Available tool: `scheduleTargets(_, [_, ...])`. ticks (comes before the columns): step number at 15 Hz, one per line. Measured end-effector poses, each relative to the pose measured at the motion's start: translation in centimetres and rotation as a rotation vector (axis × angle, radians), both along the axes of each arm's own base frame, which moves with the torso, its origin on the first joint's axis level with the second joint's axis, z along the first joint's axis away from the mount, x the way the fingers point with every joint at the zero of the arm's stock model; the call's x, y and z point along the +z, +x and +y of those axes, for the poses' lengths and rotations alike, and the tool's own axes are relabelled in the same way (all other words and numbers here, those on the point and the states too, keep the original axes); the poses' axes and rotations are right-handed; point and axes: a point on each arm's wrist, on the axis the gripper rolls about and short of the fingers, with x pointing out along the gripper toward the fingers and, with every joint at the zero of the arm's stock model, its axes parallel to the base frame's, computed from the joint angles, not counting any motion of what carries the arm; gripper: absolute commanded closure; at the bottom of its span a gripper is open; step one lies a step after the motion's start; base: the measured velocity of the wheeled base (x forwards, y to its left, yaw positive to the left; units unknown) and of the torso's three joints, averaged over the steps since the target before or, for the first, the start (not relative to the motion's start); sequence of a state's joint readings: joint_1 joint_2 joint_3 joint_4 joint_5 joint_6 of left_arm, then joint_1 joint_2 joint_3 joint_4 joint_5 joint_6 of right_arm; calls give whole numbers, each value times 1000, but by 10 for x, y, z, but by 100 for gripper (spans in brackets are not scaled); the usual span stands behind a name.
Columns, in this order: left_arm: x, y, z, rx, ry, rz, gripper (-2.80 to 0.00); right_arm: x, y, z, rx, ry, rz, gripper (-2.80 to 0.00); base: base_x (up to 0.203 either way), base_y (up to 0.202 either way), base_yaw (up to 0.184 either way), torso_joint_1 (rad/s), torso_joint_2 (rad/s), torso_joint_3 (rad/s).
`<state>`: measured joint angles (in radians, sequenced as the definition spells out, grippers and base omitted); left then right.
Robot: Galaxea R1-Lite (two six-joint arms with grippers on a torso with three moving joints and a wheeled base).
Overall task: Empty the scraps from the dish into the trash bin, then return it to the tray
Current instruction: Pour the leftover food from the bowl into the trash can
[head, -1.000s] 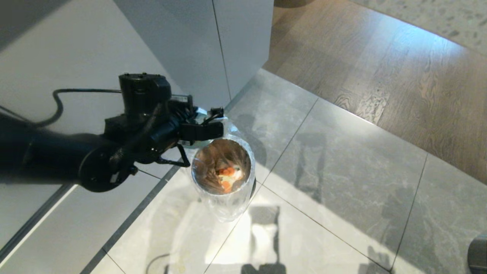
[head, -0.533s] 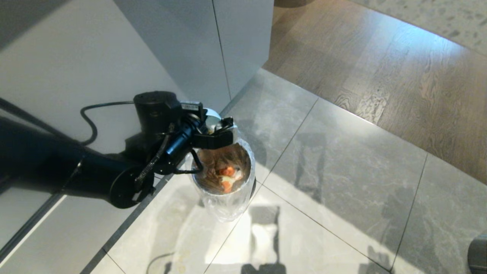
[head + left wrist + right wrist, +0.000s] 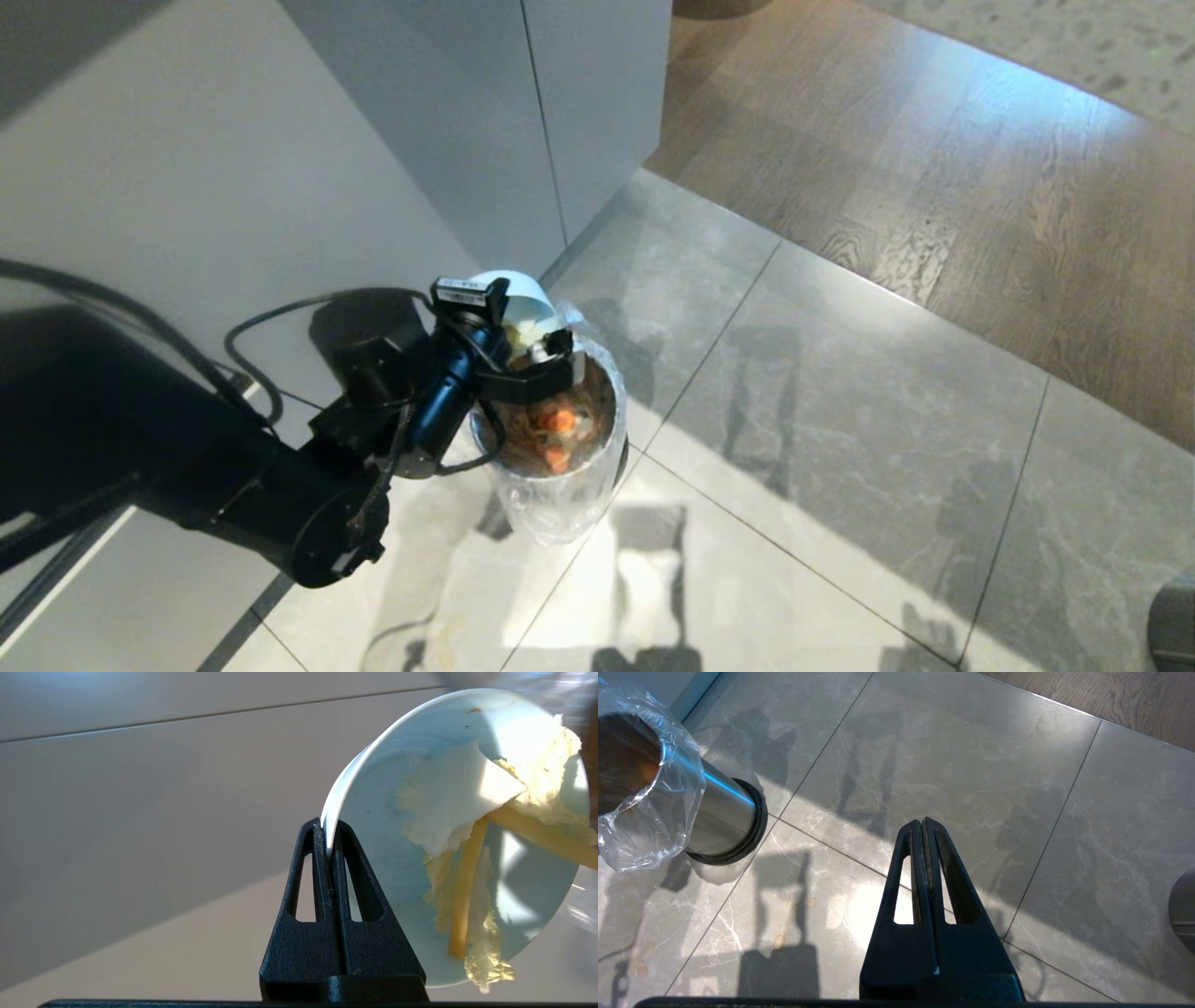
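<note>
Yellow and white scraps (image 3: 523,335) are sticking to the inside of the tipped dish. My left gripper should roll the dish further, with its opening down over the trash bin (image 3: 569,416), before it puts the dish back on the tray.
My left gripper (image 3: 560,353) is shut on the rim of the dish (image 3: 509,287), a small pale-blue bowl. It holds the dish tipped steeply on its side at the near-wall edge of the trash bin (image 3: 611,415). In the left wrist view the fingertips (image 3: 327,830) pinch the thin rim of the dish (image 3: 373,826). Yellow and white scraps (image 3: 451,798) cling to its inside. More scraps, some of them orange (image 3: 558,425), lie in the bag-lined bin (image 3: 724,802). My right gripper (image 3: 923,822) hangs shut and empty over the floor tiles. The tray is out of view.
The bin stands on grey floor tiles close to a white cabinet wall (image 3: 420,121). Wooden flooring (image 3: 934,187) begins beyond the tiles. A grey round object (image 3: 1176,621) sits at the lower right edge, also in the right wrist view (image 3: 1183,910).
My left arm has sunk towards the bin and its wrist has rolled. The dish has tipped from nearly hidden behind the gripper to standing on its side over the bin's mouth.
</note>
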<state>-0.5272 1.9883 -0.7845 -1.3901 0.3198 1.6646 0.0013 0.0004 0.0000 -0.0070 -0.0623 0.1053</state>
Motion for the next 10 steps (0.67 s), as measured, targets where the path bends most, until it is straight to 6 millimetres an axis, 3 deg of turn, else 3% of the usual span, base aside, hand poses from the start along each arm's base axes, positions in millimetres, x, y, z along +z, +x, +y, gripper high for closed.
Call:
scheduleTargets(2, [-4,3,-2,7,5,-68,0,0,0,0,0,0,0,0,0,0,0,0,0,0])
scheduleTargets(7, [-25,9,-13,-10,38,-35,0,0,0,0,0,0,0,0,0,0,0,0,0,0])
scheduleTargets(10, [-20,5,-17,-17,71,-59,0,0,0,0,0,1,1,0,0,0,0,0,0,0])
